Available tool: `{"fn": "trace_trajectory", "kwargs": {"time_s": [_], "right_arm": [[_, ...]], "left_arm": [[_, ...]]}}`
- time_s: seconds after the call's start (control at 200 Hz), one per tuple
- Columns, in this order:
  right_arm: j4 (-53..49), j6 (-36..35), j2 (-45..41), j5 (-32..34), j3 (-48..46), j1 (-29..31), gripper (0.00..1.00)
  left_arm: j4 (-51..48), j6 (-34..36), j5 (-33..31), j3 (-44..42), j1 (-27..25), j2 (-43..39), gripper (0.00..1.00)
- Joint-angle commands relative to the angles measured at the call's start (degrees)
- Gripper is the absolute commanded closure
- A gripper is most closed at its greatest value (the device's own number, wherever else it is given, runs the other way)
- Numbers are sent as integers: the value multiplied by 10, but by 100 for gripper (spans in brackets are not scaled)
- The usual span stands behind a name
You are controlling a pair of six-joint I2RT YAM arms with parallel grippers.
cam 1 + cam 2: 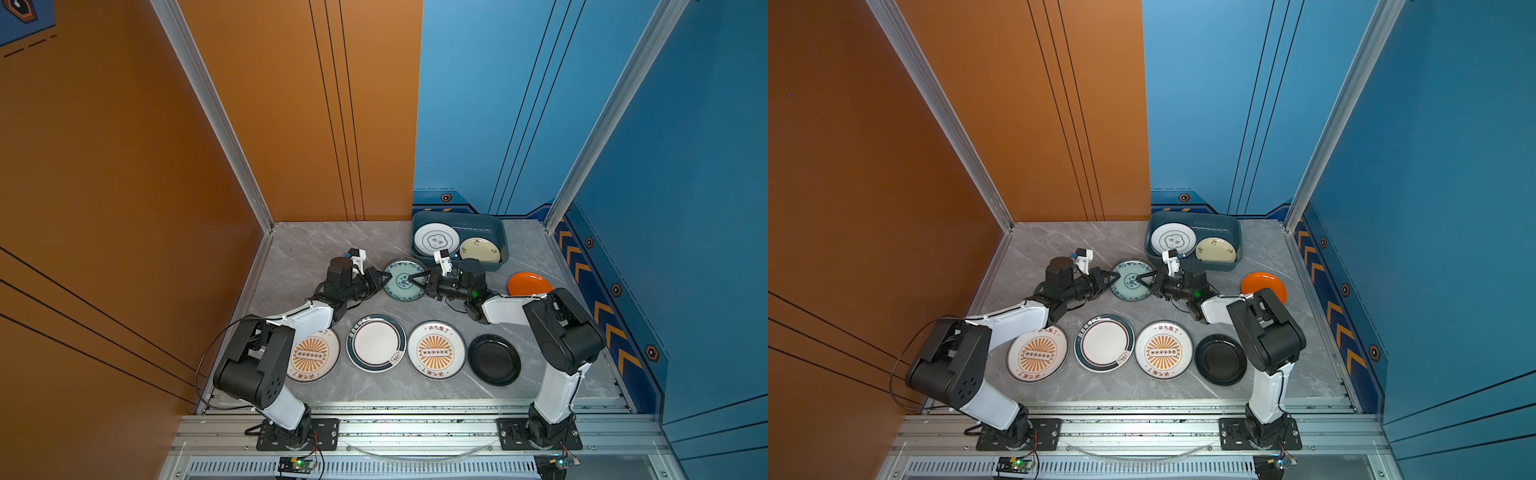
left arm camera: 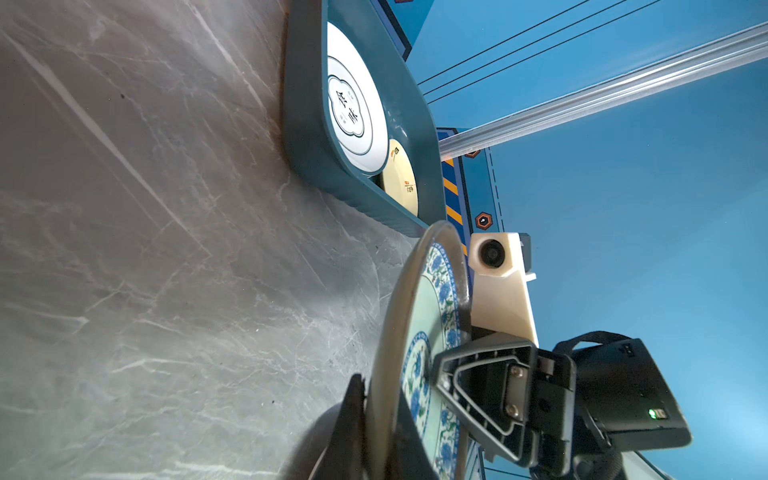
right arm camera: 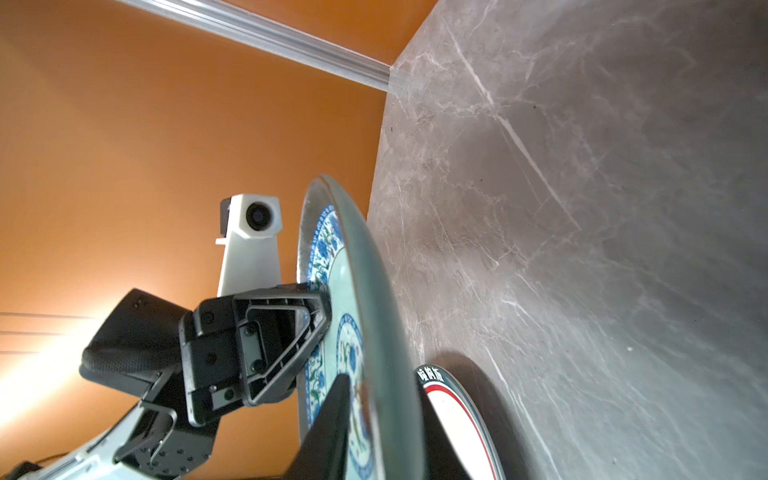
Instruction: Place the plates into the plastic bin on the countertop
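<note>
Both my grippers are on the teal patterned plate's opposite rims, so next my left gripper lets go before my right gripper sets the plate down over the yellow plate.
A teal patterned plate hangs just above the countertop between both arms. My left gripper is shut on its left rim. My right gripper straddles the opposite rim, one finger on each face; whether it still presses is unclear. The plate looks blurred there and sharp in the left wrist view. The plastic bin stands at the back right, holding a white ring-emblem plate and a yellow plate.
Along the front lie a sunburst plate, a white teal-rimmed plate, a second sunburst plate and a black plate. An orange plate lies behind the right forearm. Walls close in the countertop on three sides.
</note>
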Motion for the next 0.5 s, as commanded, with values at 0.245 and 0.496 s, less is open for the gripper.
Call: {"fn": "trace_trajectory", "kwargs": {"time_s": [0.245, 0.496], "right_arm": [[1, -9, -23, -5, 3, -13, 100], [-382, -211, -109, 70, 94, -48, 100]], "left_arm": [[17, 1, 24, 3, -5, 2, 88], [17, 3, 28, 3, -5, 1, 60]]}}
